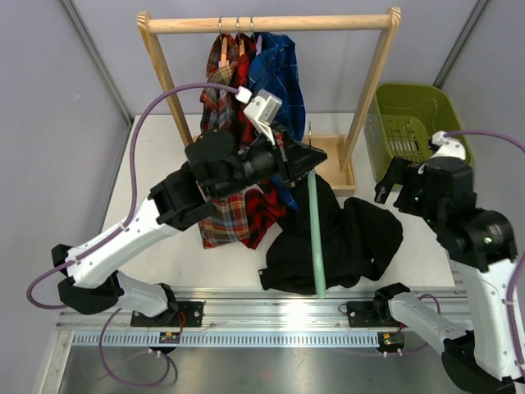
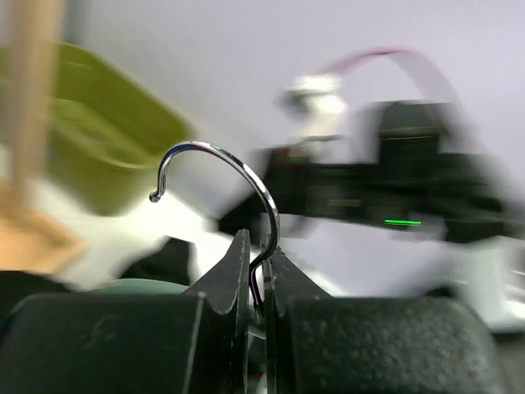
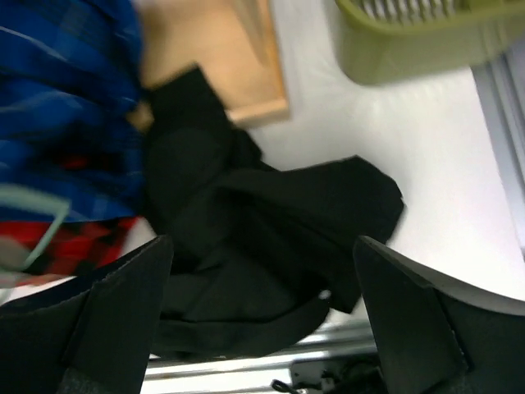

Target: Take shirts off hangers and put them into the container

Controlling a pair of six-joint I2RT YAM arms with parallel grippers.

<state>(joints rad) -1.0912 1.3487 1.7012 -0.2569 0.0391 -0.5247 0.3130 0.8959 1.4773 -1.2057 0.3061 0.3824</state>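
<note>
Next, my right gripper grabs the hanger by its shoulder [image 1: 315, 230], because my left gripper is closed on the metal hook [image 1: 310, 130] that must go over the rack's rail.
My left gripper [image 1: 305, 158] is shut on the metal hook [image 2: 246, 176] of a pale green hanger [image 1: 315, 234], whose bar runs down across the black shirt [image 1: 336, 238]. That shirt lies crumpled on the table near the front edge. Whether it is still on the hanger I cannot tell. Brown plaid [image 1: 215, 98], red plaid [image 1: 261, 213] and blue [image 1: 279, 70] shirts hang from the rail on their hangers [image 1: 238, 41]. My right gripper [image 1: 394, 185] is open and holds nothing. It hovers over the black shirt [image 3: 262, 222], beside the olive-green container [image 1: 414, 123].
The wooden rack [image 1: 271, 23] stands at the back with its flat base [image 1: 336, 160] between the shirts and the container [image 3: 418, 33]. The left arm [image 1: 172, 205] reaches across the hanging plaid shirts. A metal rail [image 1: 271, 308] runs along the table's near edge.
</note>
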